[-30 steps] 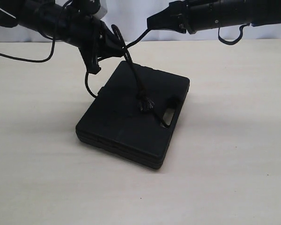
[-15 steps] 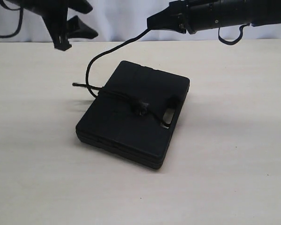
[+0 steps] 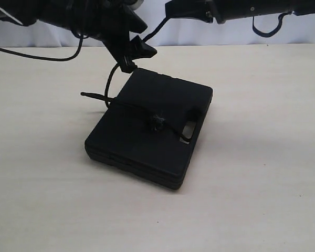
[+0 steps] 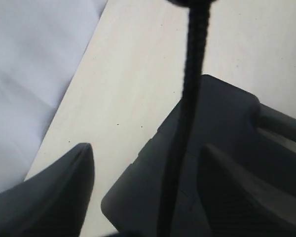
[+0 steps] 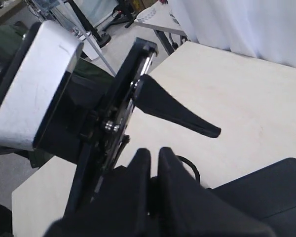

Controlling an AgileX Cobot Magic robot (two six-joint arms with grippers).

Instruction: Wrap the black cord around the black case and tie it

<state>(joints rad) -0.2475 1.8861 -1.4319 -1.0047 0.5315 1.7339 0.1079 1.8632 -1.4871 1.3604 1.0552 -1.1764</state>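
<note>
The black cord lies across the black case at a slant (image 3: 131, 105). The cord (image 3: 108, 84) will swing straighter and take the frayed knot with it when I pull.
The black case (image 3: 147, 131) lies flat on the table, handle slot (image 3: 189, 127) toward the right. The black cord (image 3: 130, 106) crosses its top, with the frayed knot (image 3: 157, 122) near the middle and a free end sticking out to the left. From the case's left edge the cord climbs between the spread fingers of my left gripper (image 3: 140, 59), which is open and hovers over the far corner. In the left wrist view the cord (image 4: 187, 123) runs between the fingers (image 4: 64, 192) above the case (image 4: 222, 128). My right gripper (image 3: 168, 9) (image 5: 154, 152) is shut on the cord's upper end.
The pale wooden table (image 3: 262, 157) surrounds the case. A white curtain (image 3: 226, 34) hangs behind. In the right wrist view the left arm's white camera housing (image 5: 34, 84) and one finger (image 5: 182, 116) sit close by. A glossy arm cable (image 3: 42, 56) trails at the left.
The left gripper let go of the cord and swung away; the knotted part dropped flat across the case. It has come back right and down, straddling the rising cord. The right gripper rose slightly.
</note>
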